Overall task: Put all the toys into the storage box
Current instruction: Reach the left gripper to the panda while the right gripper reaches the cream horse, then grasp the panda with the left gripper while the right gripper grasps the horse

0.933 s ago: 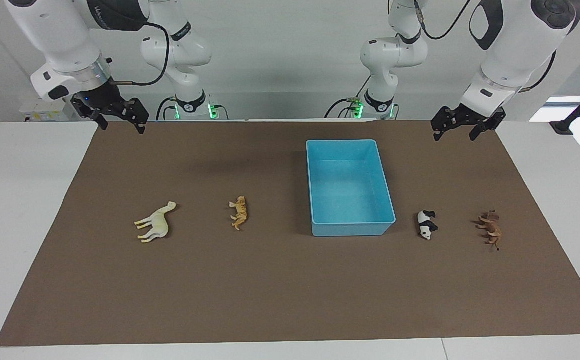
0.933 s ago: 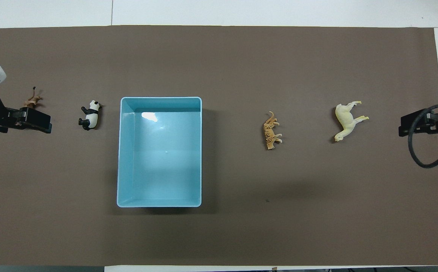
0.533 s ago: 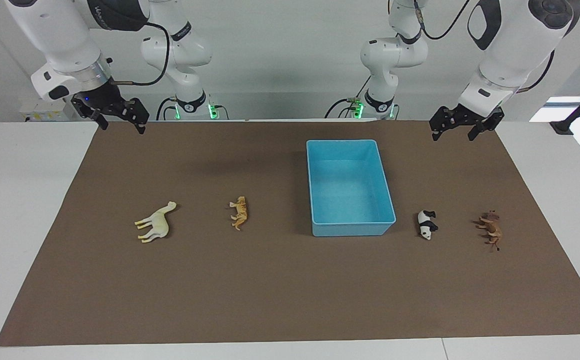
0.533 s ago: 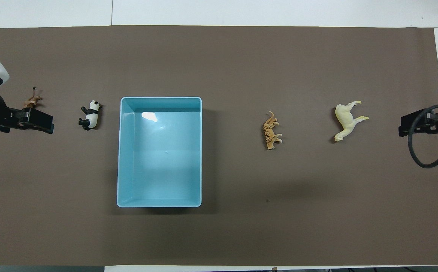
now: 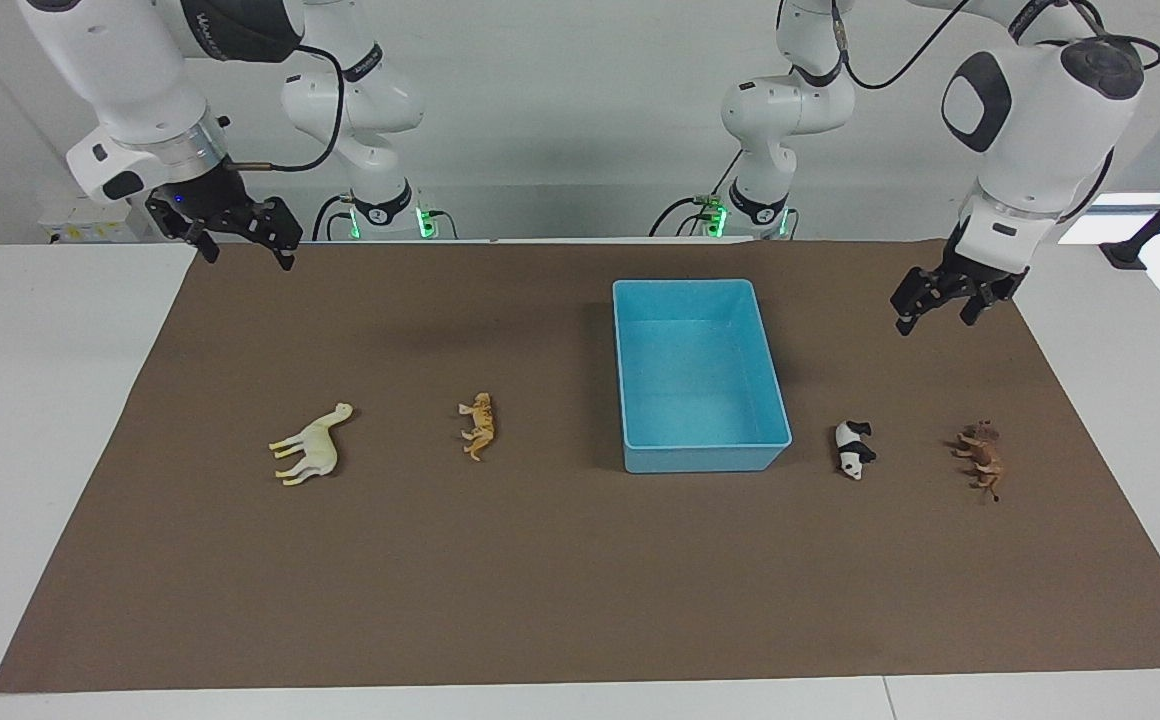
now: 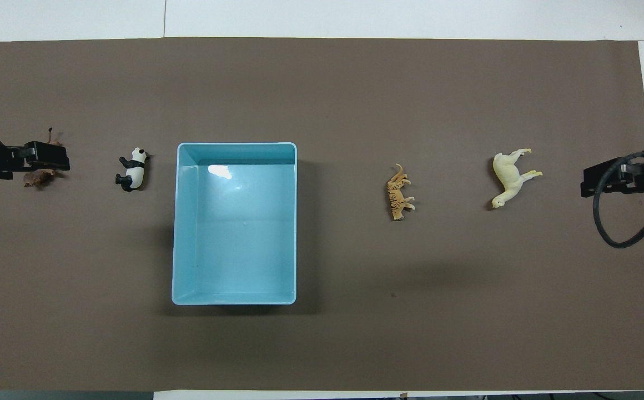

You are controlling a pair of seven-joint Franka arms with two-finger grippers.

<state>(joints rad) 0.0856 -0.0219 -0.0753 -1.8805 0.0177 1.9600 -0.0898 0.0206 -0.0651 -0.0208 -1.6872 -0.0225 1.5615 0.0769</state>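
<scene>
I should continue to move my left gripper toward the panda's body [image 6: 135,173] with its fingers open and close there, since the panda lies clear of the storage box's side.
The light blue storage box [image 5: 705,462] [image 6: 179,222] stands empty on the brown mat. All the toys lie on the mat outside it. The panda [image 5: 852,450] [image 6: 131,170] and the brown lion [image 5: 982,462] [image 6: 38,178] lie toward the left arm's end. The orange tiger [image 5: 480,425] [image 6: 400,192] and the cream camel [image 5: 308,448] [image 6: 509,176] lie toward the right arm's end. My left gripper [image 5: 937,320] [image 6: 58,162] is open, up in the air over the horned animal, partly covering it from above. My right gripper [image 5: 247,255] [image 6: 591,186] is open and waits raised over the mat's edge.
The brown mat [image 5: 560,580] covers most of the white table [image 5: 30,400]. A black stand [image 5: 1155,225] sits at the table's corner near the left arm. The right arm's black cable [image 6: 613,233] hangs over the mat's edge.
My left gripper has come down a little. The right arm has hardly moved. No toy has moved.
</scene>
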